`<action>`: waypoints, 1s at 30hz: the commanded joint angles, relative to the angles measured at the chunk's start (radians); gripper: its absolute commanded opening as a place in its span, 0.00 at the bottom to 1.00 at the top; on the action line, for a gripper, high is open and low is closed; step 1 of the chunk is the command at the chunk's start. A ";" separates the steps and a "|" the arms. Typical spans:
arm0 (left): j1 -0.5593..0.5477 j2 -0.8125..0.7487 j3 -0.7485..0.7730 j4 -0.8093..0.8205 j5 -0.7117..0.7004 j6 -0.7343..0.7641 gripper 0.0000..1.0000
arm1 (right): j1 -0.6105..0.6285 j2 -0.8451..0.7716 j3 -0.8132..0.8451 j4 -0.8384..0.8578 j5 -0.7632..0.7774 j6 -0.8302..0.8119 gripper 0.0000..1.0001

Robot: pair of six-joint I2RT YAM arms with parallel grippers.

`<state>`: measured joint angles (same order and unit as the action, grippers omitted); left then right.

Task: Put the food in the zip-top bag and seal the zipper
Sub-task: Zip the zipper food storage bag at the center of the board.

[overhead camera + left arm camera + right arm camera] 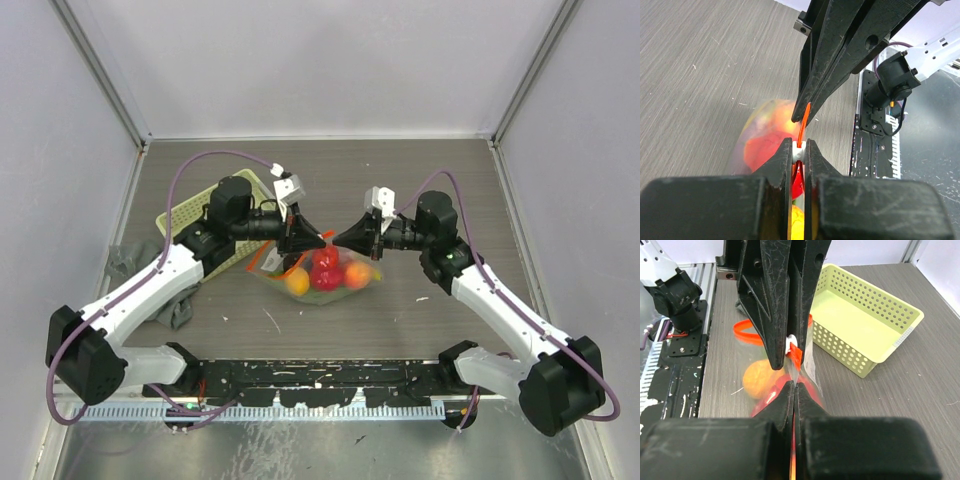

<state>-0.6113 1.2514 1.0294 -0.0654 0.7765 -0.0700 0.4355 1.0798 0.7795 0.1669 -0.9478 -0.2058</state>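
Note:
Next, my right gripper opens and grabs the zipper right beside the white slider [792, 343] to stretch the zipper straight, because the gripper is pinching only the clear plastic below the orange strip.
The clear zip-top bag [322, 272] hangs between both grippers over the table's middle. Inside it lies the food: a yellow-orange piece [297, 283], two red pieces [326, 270] and an orange piece [358, 274]. My left gripper [799, 150] is shut on the small white slider [799, 153] of the red-orange zipper [804, 120]. My right gripper [796, 386] faces it a short way along the same edge and is shut on the clear plastic just below the red-orange zipper. In the top view the left gripper [308, 243] and right gripper [340, 240] nearly meet tip to tip.
A yellow-green mesh basket [195, 215] stands at the left behind the left arm; it looks empty in the right wrist view [865, 320]. A grey cloth [178, 306] lies under the left arm. The black base rail [320, 385] runs along the near edge.

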 commanded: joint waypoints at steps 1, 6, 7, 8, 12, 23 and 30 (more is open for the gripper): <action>0.030 -0.038 0.021 0.010 0.019 0.011 0.00 | -0.021 -0.018 0.034 0.015 -0.043 0.021 0.06; 0.029 -0.029 0.030 0.016 0.036 -0.002 0.00 | -0.019 0.016 0.076 0.008 -0.087 0.038 0.29; 0.028 -0.030 0.030 0.016 0.037 -0.003 0.00 | -0.016 0.022 0.084 0.011 -0.088 0.044 0.33; 0.028 -0.031 0.032 0.017 0.038 -0.004 0.00 | -0.009 0.036 0.091 0.016 -0.091 0.049 0.37; 0.025 -0.034 0.032 0.017 0.050 -0.004 0.00 | 0.025 0.080 0.119 0.036 -0.097 0.071 0.42; 0.019 -0.041 0.021 0.010 0.047 -0.006 0.00 | 0.042 0.154 0.154 0.111 -0.076 0.129 0.20; 0.016 -0.078 -0.033 0.010 -0.010 -0.054 0.00 | 0.022 0.099 0.124 0.080 0.014 0.107 0.01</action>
<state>-0.5835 1.2339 1.0168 -0.1009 0.7681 -0.0776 0.4744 1.2346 0.8791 0.2100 -1.0065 -0.0837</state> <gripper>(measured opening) 0.051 0.029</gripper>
